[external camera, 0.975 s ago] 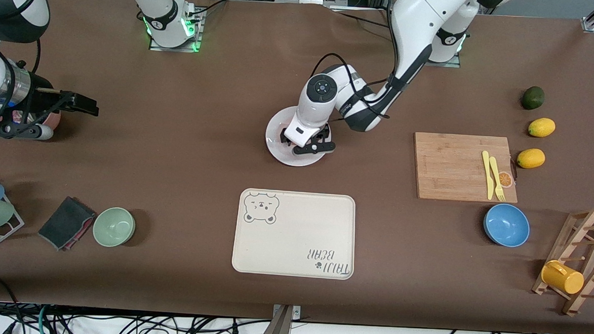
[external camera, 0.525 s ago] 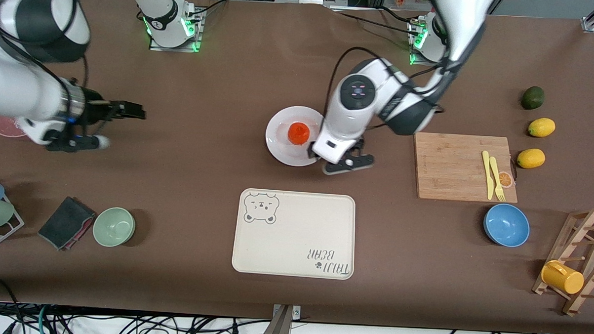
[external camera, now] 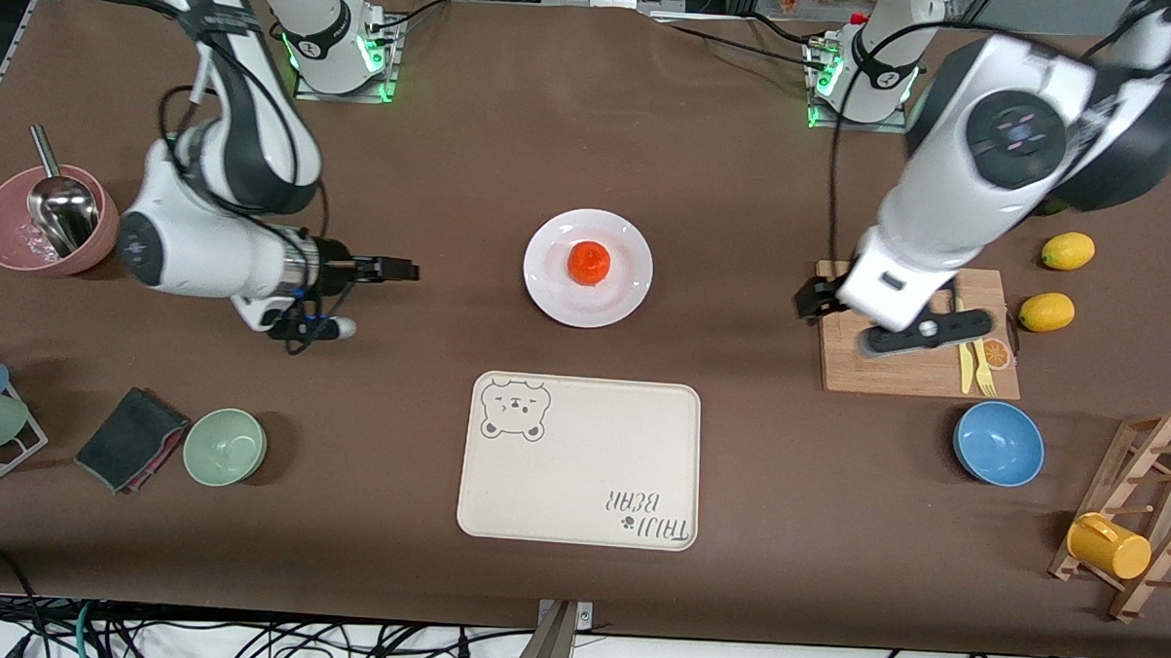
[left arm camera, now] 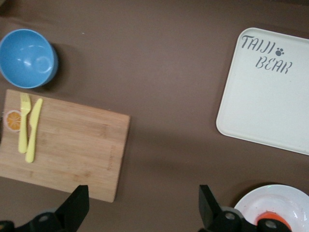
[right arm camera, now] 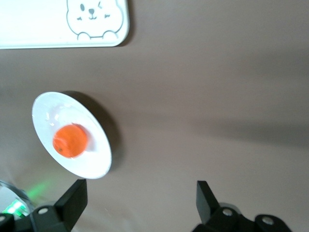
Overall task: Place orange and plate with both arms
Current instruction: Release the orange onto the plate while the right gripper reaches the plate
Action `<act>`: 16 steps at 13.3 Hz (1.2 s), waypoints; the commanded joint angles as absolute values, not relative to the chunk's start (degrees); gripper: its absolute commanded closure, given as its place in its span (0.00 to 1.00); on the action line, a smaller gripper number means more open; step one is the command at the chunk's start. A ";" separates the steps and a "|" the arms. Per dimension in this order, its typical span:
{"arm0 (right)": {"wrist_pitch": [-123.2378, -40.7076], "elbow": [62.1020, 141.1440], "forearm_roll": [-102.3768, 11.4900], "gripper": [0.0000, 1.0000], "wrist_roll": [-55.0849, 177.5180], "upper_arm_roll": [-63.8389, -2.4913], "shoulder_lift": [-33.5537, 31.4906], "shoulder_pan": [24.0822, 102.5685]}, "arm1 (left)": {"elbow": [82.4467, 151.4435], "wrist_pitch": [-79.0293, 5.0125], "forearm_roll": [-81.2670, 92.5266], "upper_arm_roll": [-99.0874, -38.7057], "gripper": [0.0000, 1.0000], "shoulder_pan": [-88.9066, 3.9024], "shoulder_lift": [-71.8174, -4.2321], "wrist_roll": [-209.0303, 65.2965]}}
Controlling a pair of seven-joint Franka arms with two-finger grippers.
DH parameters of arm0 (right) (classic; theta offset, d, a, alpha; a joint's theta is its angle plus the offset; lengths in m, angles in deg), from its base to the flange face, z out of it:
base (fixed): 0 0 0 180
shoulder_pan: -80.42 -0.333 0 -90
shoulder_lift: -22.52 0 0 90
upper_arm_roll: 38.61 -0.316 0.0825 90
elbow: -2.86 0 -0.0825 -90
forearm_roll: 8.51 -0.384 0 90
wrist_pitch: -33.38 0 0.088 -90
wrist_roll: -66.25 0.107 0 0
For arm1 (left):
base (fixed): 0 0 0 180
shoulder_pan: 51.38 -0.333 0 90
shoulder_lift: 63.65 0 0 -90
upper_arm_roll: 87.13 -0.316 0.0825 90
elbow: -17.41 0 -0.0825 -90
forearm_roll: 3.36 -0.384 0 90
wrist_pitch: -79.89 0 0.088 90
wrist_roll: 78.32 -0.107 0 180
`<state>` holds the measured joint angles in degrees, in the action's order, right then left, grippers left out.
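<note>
The orange (external camera: 589, 263) sits mid-plate, clear of the plate's rim (external camera: 530, 269) that faces my open right gripper. I should move toward that rim next until my fingers straddle it.
The orange (external camera: 588, 262) sits in the middle of the white plate (external camera: 572, 306) at the table's centre. My left gripper (external camera: 812, 303) is open and empty, up over the cutting board's edge that faces the plate. In the left wrist view its fingers (left arm camera: 77, 207) stand wide apart, with the plate (left arm camera: 289, 198) and orange (left arm camera: 270, 216) at the frame's edge. My right gripper (external camera: 391, 268) is open and empty, low beside the plate toward the right arm's end and pointing at it. The right wrist view shows the plate (right arm camera: 50, 111) and orange (right arm camera: 70, 140) ahead of the gripper (right arm camera: 140, 200).
A cream bear tray (external camera: 580, 485) lies nearer the camera than the plate. A cutting board (external camera: 888, 325) carries a yellow knife and fork. A blue bowl (external camera: 998, 443), two lemons (external camera: 1067, 250), a mug rack (external camera: 1123, 543), a green bowl (external camera: 225, 446) and a pink bowl (external camera: 5, 231) stand at the table's ends.
My left gripper has let go of the orange on the plate, risen and swung away over the cutting board. My right gripper has moved in from its end toward the plate.
</note>
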<state>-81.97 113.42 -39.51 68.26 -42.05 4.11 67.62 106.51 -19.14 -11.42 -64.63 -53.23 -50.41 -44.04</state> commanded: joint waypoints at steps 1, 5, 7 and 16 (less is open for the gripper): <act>-93.14 122.73 -46.72 0.00 67.30 -46.69 6.79 67.77 | 105.13 -13.55 -10.13 -64.02 0.00 -56.37 -53.44 -47.38; -104.75 128.36 -61.47 0.00 63.80 -53.02 5.12 67.68 | 104.77 -12.66 -4.43 -64.45 0.00 -60.68 -54.42 -49.99; -105.83 129.16 -70.86 0.00 56.89 -54.16 3.28 67.77 | 104.33 -11.87 -4.15 -70.91 0.00 -58.43 -54.77 -57.36; -105.66 129.34 -89.10 0.00 28.64 -55.75 -5.86 67.59 | 104.51 -9.58 -4.86 -90.04 0.00 -43.12 -57.93 -63.20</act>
<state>-105.00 130.10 -86.64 32.66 -55.08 -4.33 67.29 105.32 -10.84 -5.27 -89.00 -44.00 -57.94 -62.38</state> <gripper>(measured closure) 0.000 0.000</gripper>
